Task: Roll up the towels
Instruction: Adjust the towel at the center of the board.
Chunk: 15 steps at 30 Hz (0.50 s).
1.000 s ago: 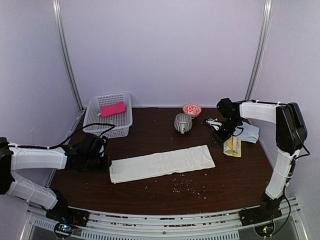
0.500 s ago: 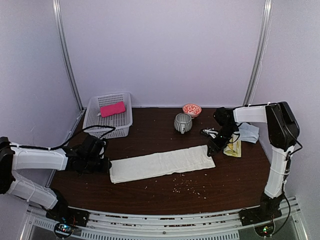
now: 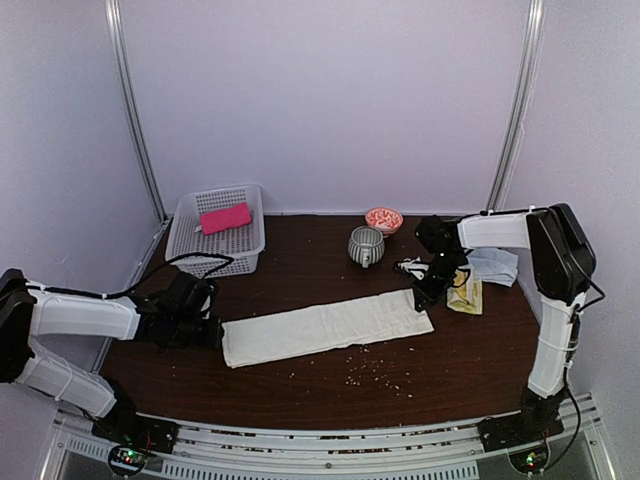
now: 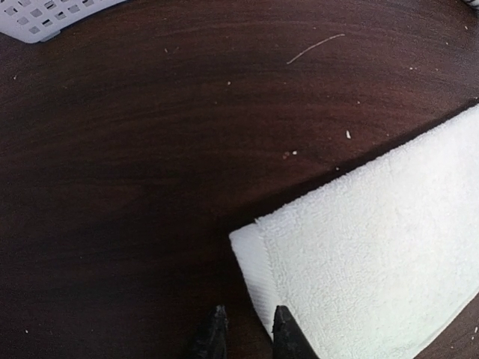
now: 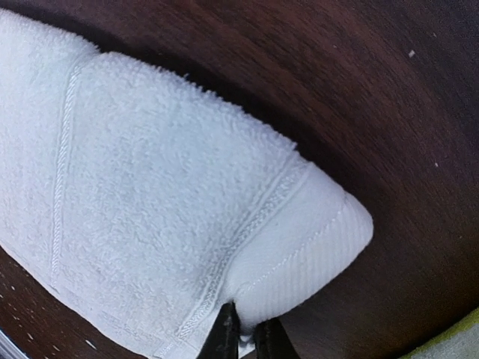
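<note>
The cream-white towel is flat in a long strip point(image 3: 325, 328), so before rolling, my right gripper should fold its hem over to the towel's end point(image 3: 231, 346) by my left gripper.
A cream-white towel point(image 3: 325, 326), folded into a long strip, lies flat across the middle of the dark table. My left gripper point(image 3: 212, 332) is low at its left end. In the left wrist view the left gripper point(image 4: 247, 335) is open, one fingertip point(image 4: 282, 334) at the towel's hem point(image 4: 258, 269), the other on bare wood. My right gripper point(image 3: 422, 297) is at the towel's right end. In the right wrist view it point(image 5: 243, 336) is shut on the hem of the towel point(image 5: 150, 187), which bulges up a little. A bright pink towel point(image 3: 225, 217) lies in the basket.
A white plastic basket point(image 3: 190, 245) stands at the back left. A grey striped cup point(image 3: 366, 245) and a small red-patterned bowl point(image 3: 383, 219) stand at the back centre. A yellow towel point(image 3: 465, 293) and a pale blue-grey one point(image 3: 497, 265) lie at the right. Crumbs point(image 3: 370, 372) are scattered in front.
My right gripper has moved down to the cream towel's right end and shut on its hem. The left gripper has edged slightly toward the towel's left end.
</note>
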Tool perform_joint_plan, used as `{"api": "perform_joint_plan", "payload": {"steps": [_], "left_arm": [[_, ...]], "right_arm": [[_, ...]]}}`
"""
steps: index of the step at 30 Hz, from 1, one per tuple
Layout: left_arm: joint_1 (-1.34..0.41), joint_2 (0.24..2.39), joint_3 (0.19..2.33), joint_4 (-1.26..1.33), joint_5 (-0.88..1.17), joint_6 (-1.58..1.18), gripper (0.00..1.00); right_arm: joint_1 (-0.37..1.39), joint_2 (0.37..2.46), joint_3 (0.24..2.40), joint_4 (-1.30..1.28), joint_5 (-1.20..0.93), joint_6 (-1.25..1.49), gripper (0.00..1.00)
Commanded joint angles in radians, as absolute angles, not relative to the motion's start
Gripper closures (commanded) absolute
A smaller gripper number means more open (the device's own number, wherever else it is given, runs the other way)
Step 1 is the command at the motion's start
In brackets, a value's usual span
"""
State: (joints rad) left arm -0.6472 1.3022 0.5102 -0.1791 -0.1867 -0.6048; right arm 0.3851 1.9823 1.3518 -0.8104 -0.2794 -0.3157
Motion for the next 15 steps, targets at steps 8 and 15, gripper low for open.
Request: {"api": "perform_joint_plan", "payload": {"steps": [8, 15], "left_arm": [[-0.643, 1.313, 0.499, -0.137, -0.191, -0.588, 0.78], [-0.642, 1.328, 0.501, -0.124, -0.182, -0.581, 0.78]], "right_arm": [[0.317, 1.916, 1.363, -0.833, -0.227, -0.333, 1.0], [0.265, 1.855, 1.478, -0.946, -0.282, -0.357, 1.0]]}}
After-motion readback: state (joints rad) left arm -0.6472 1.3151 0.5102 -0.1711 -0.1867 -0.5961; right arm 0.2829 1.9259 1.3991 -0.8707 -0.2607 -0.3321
